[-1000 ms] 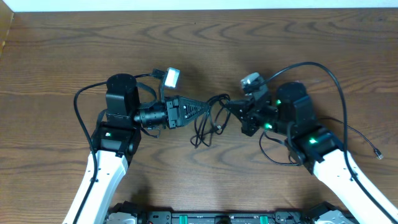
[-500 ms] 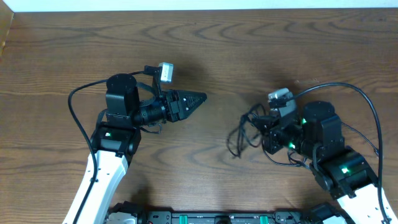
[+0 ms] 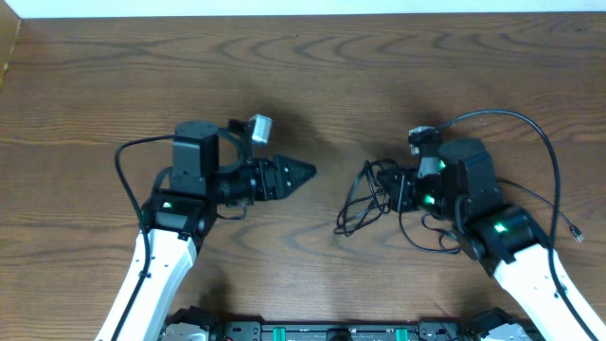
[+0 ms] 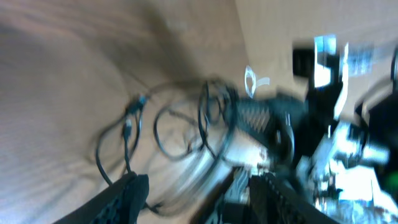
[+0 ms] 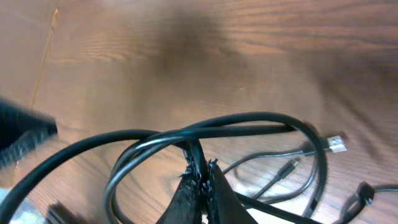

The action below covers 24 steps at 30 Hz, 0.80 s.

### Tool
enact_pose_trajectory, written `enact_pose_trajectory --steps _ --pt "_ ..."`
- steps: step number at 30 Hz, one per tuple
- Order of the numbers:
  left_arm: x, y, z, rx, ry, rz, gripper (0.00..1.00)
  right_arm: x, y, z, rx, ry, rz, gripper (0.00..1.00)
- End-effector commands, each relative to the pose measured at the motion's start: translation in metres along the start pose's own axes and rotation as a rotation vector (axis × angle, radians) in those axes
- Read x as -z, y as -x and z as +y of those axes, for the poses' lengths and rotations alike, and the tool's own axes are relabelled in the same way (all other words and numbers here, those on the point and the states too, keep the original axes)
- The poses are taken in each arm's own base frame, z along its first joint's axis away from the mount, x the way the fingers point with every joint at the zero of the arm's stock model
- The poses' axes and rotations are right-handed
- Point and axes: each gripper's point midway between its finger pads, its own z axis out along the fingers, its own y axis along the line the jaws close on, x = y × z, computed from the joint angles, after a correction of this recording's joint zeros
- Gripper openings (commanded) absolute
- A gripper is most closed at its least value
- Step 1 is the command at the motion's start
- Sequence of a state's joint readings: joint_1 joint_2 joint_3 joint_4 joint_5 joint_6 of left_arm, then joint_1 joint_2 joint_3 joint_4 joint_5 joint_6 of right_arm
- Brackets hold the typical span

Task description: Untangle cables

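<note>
I should hold still the strand of cable (image 5: 186,133) in my right gripper, because black loops lie across it, and grab the loops' far side (image 3: 347,224) with my left gripper.
A tangle of thin black cables (image 3: 357,203) hangs in loose loops from my right gripper, above the wooden table right of centre. My right gripper (image 3: 390,193) is shut on a strand of it; the right wrist view shows the fingers (image 5: 200,178) pinched on a black cable (image 5: 249,118) that loops above the table. My left gripper (image 3: 308,171) points right at the tangle, a short gap away from it. In the blurred left wrist view its fingers (image 4: 199,190) are apart and empty, with the cables (image 4: 180,124) ahead of them. I cannot make out a white cord.
A thin black cable runs along the table past my right arm to a small plug (image 3: 576,235) near the right edge. Loose plug ends (image 5: 336,143) lie on the wood (image 3: 312,76) under the held loops. Thick black arm wires arc over both arms.
A second ago both grippers met at the tangle in the middle. The left one let go and stayed about where it was. The right arm pulled the tangle rightwards, then edged back left.
</note>
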State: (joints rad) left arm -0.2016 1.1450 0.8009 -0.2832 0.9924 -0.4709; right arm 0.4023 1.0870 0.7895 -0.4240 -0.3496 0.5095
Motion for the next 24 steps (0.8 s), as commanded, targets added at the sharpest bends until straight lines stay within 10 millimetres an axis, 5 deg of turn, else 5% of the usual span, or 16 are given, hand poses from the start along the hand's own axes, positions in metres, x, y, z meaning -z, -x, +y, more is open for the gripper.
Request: enact_pose_trajectory --steps 1,5,13,24 --pt "-0.01 -0.019 -0.014 -0.163 -0.04 0.075 0.59 -0.006 0.011 0.005 -0.127 0.036 -0.019 0.01" --pt "-0.022 -0.031 -0.018 -0.21 -0.021 0.107 0.59 -0.005 0.019 0.002 -0.218 0.038 -0.045 0.01" --pt "-0.043 -0.031 0.006 -0.308 0.251 0.045 0.59 -0.003 0.012 0.013 -0.254 0.116 0.012 0.01" --pt "-0.03 -0.002 0.042 -0.31 0.56 -0.137 0.58 0.004 -0.013 0.04 -0.268 0.263 0.167 0.01"
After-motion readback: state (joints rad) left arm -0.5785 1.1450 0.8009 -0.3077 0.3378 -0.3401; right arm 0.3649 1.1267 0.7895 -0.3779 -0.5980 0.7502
